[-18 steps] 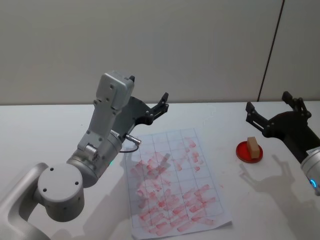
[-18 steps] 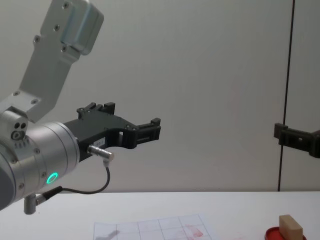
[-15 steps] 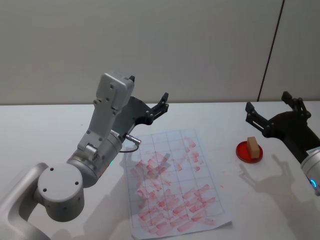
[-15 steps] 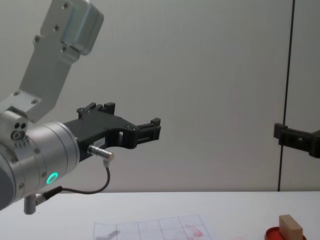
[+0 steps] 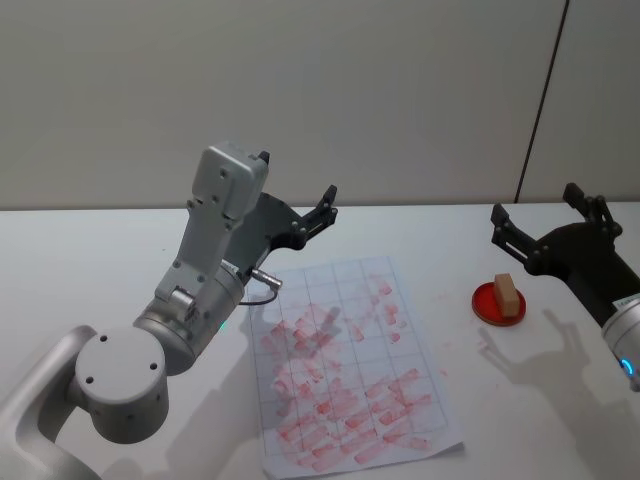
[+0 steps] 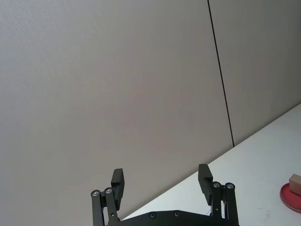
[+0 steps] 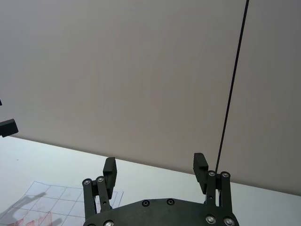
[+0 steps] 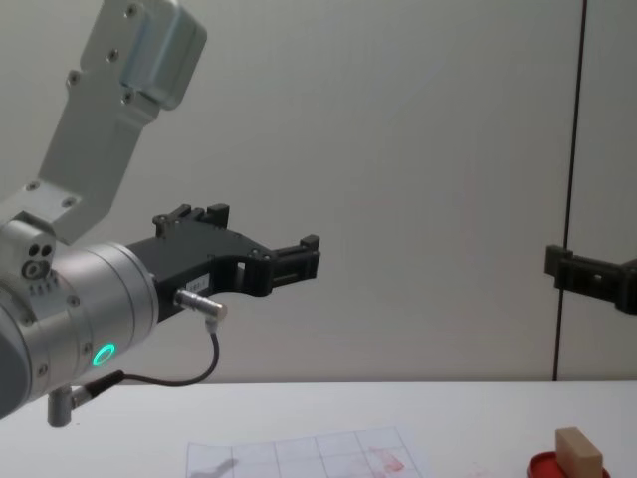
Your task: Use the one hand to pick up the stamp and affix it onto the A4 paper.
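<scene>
The stamp is only standing on the wider red ink pad, so the stamp will come off and the ink pad will stay lying there when I lift.
The stamp, a small tan wooden block, stands on a flat round red ink pad at the table's right; it also shows low in the chest view and far off in the left wrist view. The A4 paper, gridded and covered in reddish marks, lies in the middle of the table. My right gripper hovers open and empty just behind and to the right of the stamp, raised off the table. My left gripper is held open and empty in the air past the paper's far left corner.
The white table runs back to a plain wall with a dark vertical seam. My left arm's bulky silver body stands over the table left of the paper. Bare table lies between the paper and the ink pad.
</scene>
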Available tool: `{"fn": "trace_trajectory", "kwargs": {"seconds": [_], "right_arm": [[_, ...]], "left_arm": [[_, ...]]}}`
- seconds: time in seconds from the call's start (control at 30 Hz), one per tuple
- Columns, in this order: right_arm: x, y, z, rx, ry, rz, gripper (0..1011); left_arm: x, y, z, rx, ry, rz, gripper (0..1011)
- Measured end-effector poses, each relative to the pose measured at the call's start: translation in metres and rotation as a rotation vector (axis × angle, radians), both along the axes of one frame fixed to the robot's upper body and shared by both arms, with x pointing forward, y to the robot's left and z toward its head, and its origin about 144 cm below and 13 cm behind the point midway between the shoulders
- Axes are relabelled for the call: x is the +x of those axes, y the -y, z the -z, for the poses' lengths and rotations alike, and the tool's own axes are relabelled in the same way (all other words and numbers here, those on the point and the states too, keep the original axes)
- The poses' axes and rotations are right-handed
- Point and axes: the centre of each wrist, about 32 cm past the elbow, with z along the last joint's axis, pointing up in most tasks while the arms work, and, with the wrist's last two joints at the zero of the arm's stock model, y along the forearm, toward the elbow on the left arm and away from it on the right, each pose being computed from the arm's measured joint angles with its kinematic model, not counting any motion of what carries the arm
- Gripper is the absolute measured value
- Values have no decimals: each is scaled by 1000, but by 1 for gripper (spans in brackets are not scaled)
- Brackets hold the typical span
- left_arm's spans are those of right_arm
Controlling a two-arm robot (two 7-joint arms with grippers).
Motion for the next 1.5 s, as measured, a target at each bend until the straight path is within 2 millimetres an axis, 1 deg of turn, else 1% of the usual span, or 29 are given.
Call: {"fn": "trace_trajectory", "kwargs": {"seconds": [0.17,0.4,0.83,1.0,1.5], "right_arm": [[0,-1,0,1,-1,0,1001],[0,-10,0,2,-26,27,1001],[2,-43,5,-24,-162,149,1001],[6,-51,8,-48,-213,193,1001],[18,-57,17,-98,-314,256,1001]], "left_arm": [[0,0,0,0,0,0,1001],[0,0,0,0,0,0,1001],[0,0,0,0,0,0,1001],[0,0,0,0,0,0,1001],[0,0,0,0,0,0,1001]]}}
